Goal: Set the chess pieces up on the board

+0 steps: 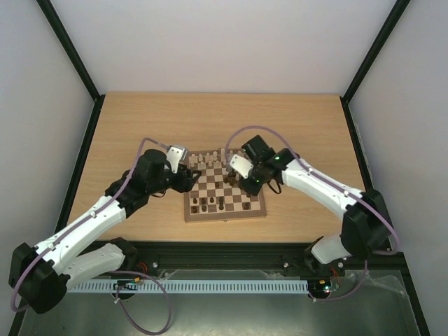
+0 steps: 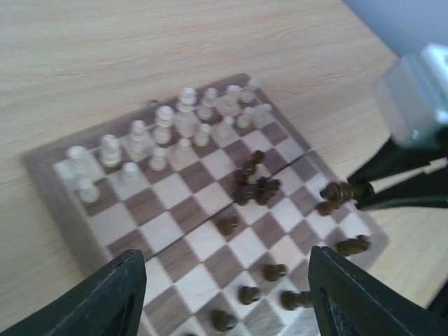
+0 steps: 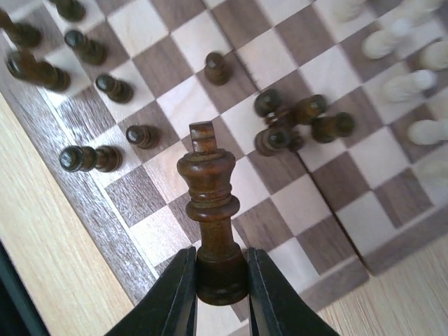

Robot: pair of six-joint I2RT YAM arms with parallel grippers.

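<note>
The dark king is in my right gripper, held by its base, so next my left gripper takes the king by its head before standing it on the board.
The board lies mid-table. Pale pieces stand in its two far rows, also showing in the right wrist view. Several dark pieces stand or lie along the near rows, and a small dark cluster lies tumbled near the middle. My right gripper is shut on the base of a dark king, held above the board's right side. My left gripper is open and empty, hovering over the board's left side, fingers wide apart.
The wooden table is ringed by a black frame and pale walls. A white slotted strip runs along the near edge between the arm bases. The right arm's fingers show at the right of the left wrist view.
</note>
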